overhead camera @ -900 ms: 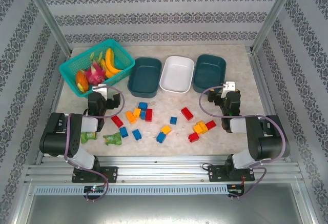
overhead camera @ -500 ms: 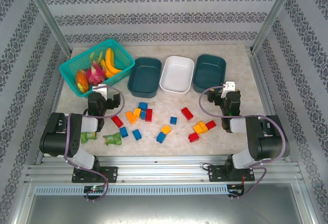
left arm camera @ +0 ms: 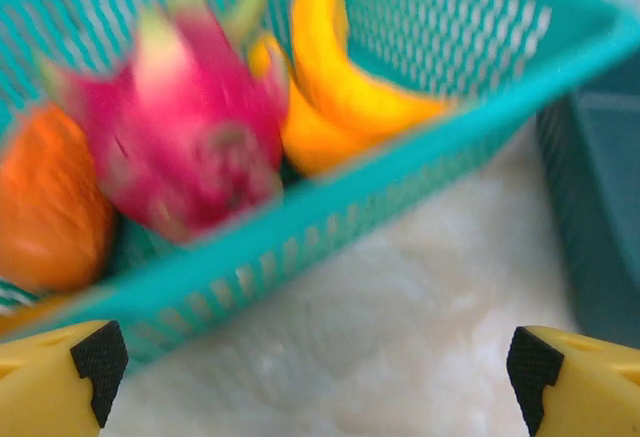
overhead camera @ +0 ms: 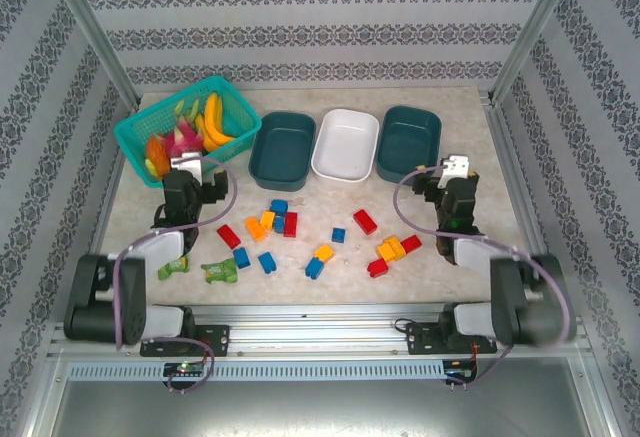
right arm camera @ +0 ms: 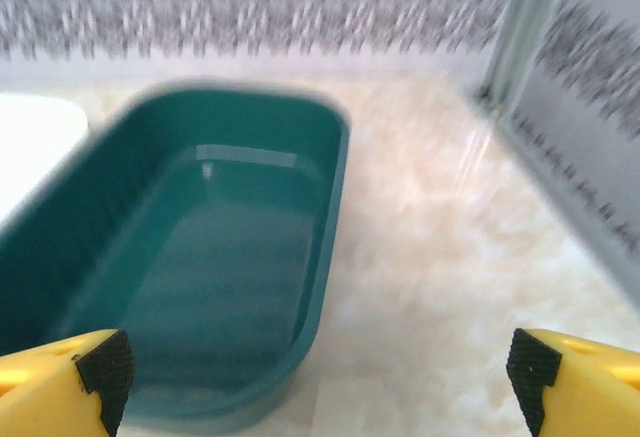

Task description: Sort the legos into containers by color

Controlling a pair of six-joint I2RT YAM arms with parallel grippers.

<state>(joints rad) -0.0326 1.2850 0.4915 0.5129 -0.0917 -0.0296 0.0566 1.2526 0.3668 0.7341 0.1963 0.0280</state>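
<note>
The nearest red lego's end [overhead camera: 414,241] sticks out past the yellow-orange legos, so my open right gripper should keep going toward that end and close around it.
Several red, blue and yellow-orange legos lie scattered on the table's near half, among them a red one [overhead camera: 365,221], a blue one [overhead camera: 267,262] and a yellow-orange one [overhead camera: 390,249]. Behind them stand three tubs in a row: dark teal [overhead camera: 282,147], white [overhead camera: 345,144] and dark teal [overhead camera: 409,137], all with nothing inside. My left gripper [overhead camera: 192,182] [left arm camera: 315,367] is open over bare table just in front of the fruit basket. My right gripper [overhead camera: 447,179] [right arm camera: 320,367] is open over bare table beside the right teal tub [right arm camera: 200,257], with the white tub's [right arm camera: 30,137] corner at left.
A bright teal mesh basket [overhead camera: 190,127] [left arm camera: 330,207] with toy fruit sits at the back left. Two green packets [overhead camera: 172,267] [overhead camera: 220,272] lie near the left arm's base. The left teal tub's wall [left arm camera: 600,207] shows at the left wrist view's right edge. Metal frame rails border the table.
Both arms have risen. The left gripper moved towards the fruit basket, and the right one shifted slightly back and right, near the right teal tub. The legos have not moved.
</note>
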